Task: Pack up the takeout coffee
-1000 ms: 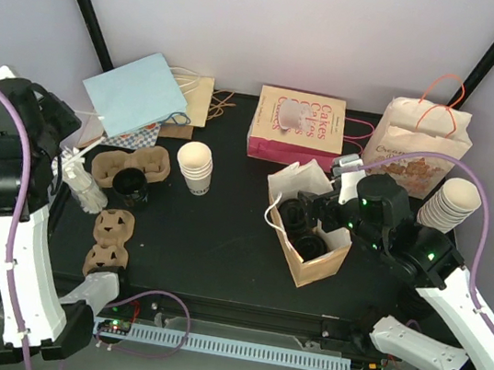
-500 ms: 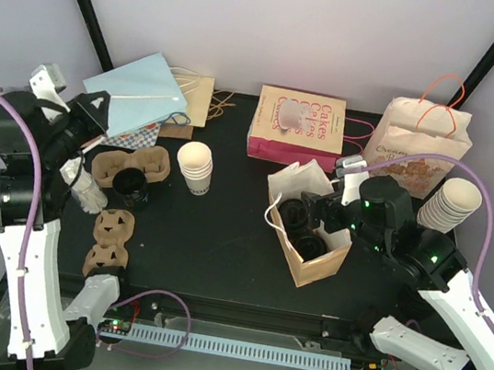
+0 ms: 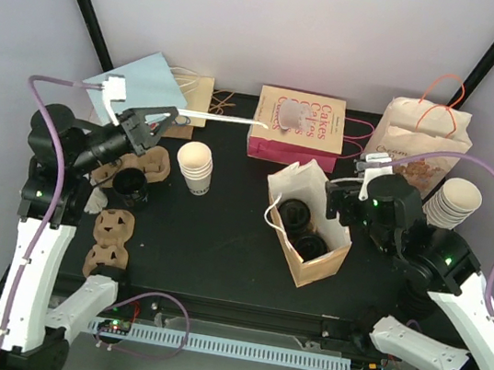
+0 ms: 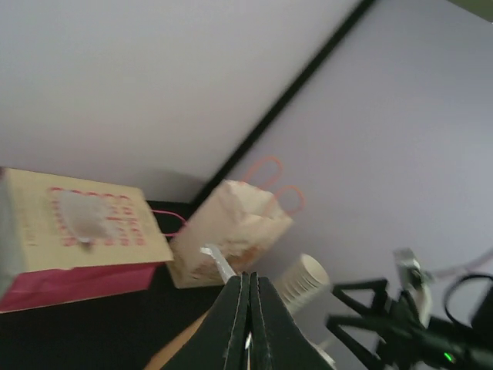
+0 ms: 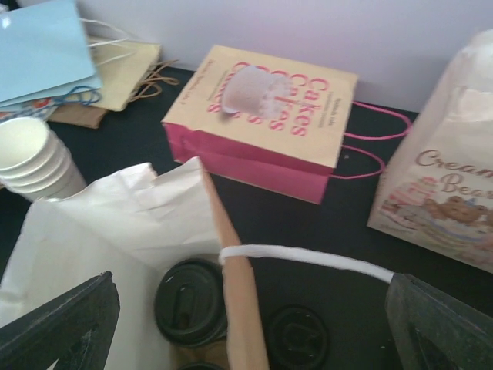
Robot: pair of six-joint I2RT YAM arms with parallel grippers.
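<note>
The white straw's loose end [image 3: 258, 123] is clear and the paper bag's opening [image 3: 305, 222] is open, so my left gripper should keep going to the bag and let go of the straw inside.
Two takeout coffee cups with black lids [image 3: 297, 213] [image 3: 310, 246] stand inside an open brown paper bag [image 3: 319, 272] with a white handle [image 5: 308, 260]. In the right wrist view one lid [image 5: 189, 301] lies left of the bag's brown edge and another lid [image 5: 296, 335] right of it. My right gripper [image 3: 347, 203] [image 5: 248, 312] hovers open just right of and above the bag's mouth, with nothing between its fingers. Over the table's back left, my left gripper [image 3: 169, 116] [image 4: 249, 276] is raised and shut on a thin white straw [image 3: 224, 118] [image 4: 217, 262] that points right.
A cream cup stack [image 3: 196, 163] stands mid-left and another stack [image 3: 449, 201] far right. Brown pulp carriers [image 3: 110, 239] lie at the left, one holding a black-lidded cup [image 3: 132, 185]. A blue bag [image 3: 135, 94], a Cakes bag [image 3: 298, 126] and a bear-print bag [image 3: 417, 145] line the back.
My left arm has swung up from the far left edge toward the centre, carrying the straw. The right gripper has drawn back slightly to the right of the bag.
</note>
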